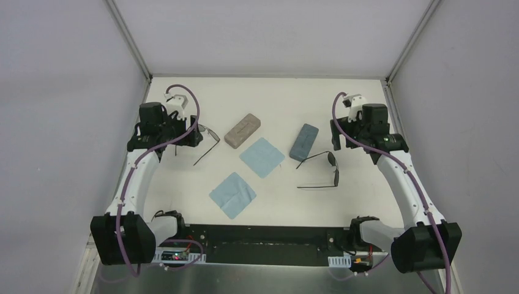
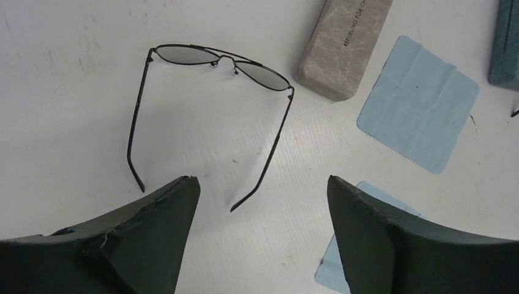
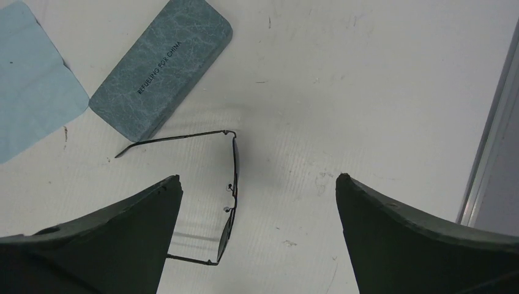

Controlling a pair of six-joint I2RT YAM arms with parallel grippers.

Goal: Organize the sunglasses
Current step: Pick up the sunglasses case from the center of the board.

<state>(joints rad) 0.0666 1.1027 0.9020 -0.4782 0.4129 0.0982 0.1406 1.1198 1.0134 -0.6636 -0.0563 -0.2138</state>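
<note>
The far half of the blue case point(image 1: 306, 134) is clear of the sunglasses' arm point(image 1: 313, 155), so my left gripper goes on moving there until its fingers reach across both long sides of the case.
Two pairs of black wire-framed sunglasses lie on the white table with arms unfolded. One pair point(image 1: 207, 142) lies at the left, beside my left gripper point(image 1: 190, 136); in the left wrist view it point(image 2: 220, 61) lies ahead of the open, empty gripper point(image 2: 263, 187), one arm tip between the fingers. The other pair point(image 1: 324, 170) lies at the right, below my right gripper point(image 1: 343, 138). In the right wrist view it point(image 3: 231, 184) stands on edge between the wide-open fingers of the empty gripper point(image 3: 257, 184), nearer the left finger.
A beige case point(image 1: 242, 130) and a blue case point(image 1: 304, 141) lie in the middle of the table, with two light blue cloths point(image 1: 262, 157) point(image 1: 232, 194) in front of them. Grey walls enclose the table on three sides; a metal rail point(image 3: 489, 141) runs along the right.
</note>
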